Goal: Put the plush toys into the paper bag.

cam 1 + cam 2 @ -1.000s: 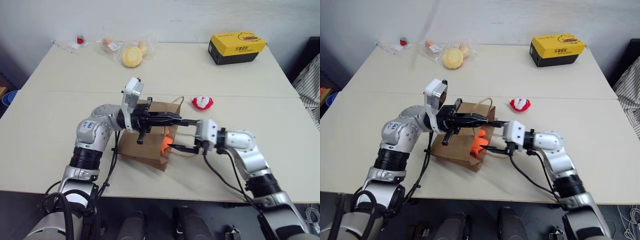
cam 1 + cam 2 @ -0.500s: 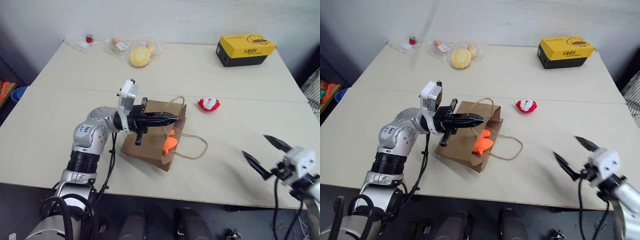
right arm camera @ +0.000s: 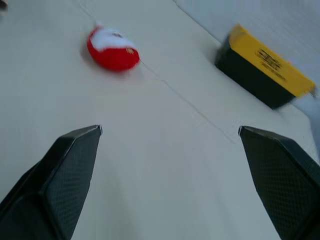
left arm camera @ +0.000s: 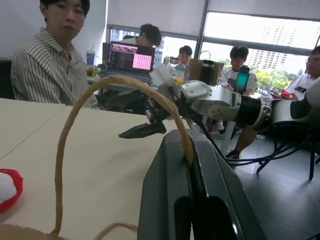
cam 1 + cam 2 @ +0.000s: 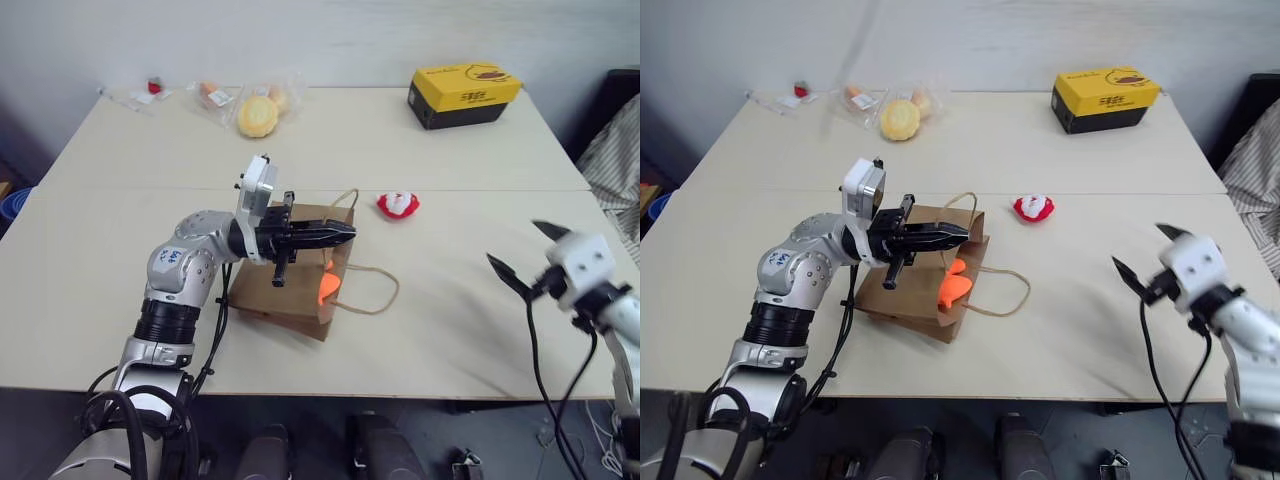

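My right gripper is open and should keep going toward the toy's middle and close there, as the red-and-white plush toy lying free (image 5: 398,205) is beside the paper bag.
The brown paper bag (image 5: 283,283) lies on its side near the table's front, its mouth facing right. My left gripper (image 5: 345,233) is shut on one cord handle (image 4: 61,140) and holds it up above the mouth. An orange plush toy (image 5: 327,287) sits in the bag's mouth, partly showing. Beyond the bag to the right, a red-and-white plush toy (image 5: 397,205) (image 3: 113,50) lies on the table, also seen ahead of my right gripper. My right gripper (image 5: 515,245) hovers far right, open and empty.
A yellow-and-black box (image 5: 463,95) stands at the back right. A wrapped yellow bun (image 5: 257,115) and small packets (image 5: 213,94) lie at the back left. The bag's second handle (image 5: 375,295) rests loose on the table. People (image 4: 52,65) sit beyond the table's right side.
My right gripper has pulled away from the bag's mouth and swung far right, jaws now wide. The orange toy stays in the mouth. My left gripper keeps holding the handle.
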Controlling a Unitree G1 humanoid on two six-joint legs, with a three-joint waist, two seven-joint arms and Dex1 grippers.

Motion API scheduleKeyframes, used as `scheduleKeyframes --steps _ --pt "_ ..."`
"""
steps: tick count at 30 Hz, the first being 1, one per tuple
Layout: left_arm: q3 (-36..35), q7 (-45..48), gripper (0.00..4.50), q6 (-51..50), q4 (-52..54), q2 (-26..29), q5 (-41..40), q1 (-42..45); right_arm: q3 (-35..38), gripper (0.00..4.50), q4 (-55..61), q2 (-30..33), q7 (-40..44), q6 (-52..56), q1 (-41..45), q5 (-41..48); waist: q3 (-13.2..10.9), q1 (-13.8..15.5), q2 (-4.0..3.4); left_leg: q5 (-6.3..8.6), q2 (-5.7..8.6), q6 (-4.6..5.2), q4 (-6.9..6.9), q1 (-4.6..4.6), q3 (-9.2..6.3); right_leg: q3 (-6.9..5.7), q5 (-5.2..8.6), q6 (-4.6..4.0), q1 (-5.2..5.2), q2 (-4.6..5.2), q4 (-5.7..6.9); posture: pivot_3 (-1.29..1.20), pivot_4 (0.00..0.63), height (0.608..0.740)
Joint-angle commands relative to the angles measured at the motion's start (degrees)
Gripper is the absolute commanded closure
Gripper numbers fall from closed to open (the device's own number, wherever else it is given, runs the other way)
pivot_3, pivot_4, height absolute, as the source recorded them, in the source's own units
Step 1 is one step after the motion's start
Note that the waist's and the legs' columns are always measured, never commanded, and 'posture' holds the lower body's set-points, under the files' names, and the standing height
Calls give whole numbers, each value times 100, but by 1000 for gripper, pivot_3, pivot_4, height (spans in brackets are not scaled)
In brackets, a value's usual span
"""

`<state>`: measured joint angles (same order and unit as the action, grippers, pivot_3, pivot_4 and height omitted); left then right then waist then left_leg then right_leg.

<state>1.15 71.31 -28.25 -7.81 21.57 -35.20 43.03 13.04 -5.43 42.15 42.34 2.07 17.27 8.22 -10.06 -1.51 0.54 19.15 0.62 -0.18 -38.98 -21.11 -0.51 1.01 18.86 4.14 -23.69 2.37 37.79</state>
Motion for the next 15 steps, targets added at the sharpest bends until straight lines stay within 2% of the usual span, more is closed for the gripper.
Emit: scheduleKeyframes --steps 1,7,13,15 --pt "-76 -96 4500 63 120 57 33 57 -955 12 -843 -11 326 273 1380 -541 -2 -3 -3 0 1 0 0 -6 5 2 0 0 -6 4 -1 0 150 740" --pt "-114 -217 4500 -8 325 161 -10 -80 -2253 12 -3190 -679 514 -361 3496 -1526 -3 -4 -3 1 1 0 3 -17 3 -2 0 0 -12 7 -3 0 150 740" --pt "-151 -361 4500 -59 485 194 -49 -117 -2556 12 -5141 -1374 216 -542 4539 -1894 -3 -24 -3 2 2 1 -2 -36 -1 -12 -1 2 -17 16 -6 0 150 740" --pt "-165 -392 4500 -73 515 216 -56 -126 -2613 393 -5576 -1479 67 -580 4717 -2027 -3 -30 -4 2 2 0 -2 -36 0 -13 -1 2 -19 16 -4 0 150 740"
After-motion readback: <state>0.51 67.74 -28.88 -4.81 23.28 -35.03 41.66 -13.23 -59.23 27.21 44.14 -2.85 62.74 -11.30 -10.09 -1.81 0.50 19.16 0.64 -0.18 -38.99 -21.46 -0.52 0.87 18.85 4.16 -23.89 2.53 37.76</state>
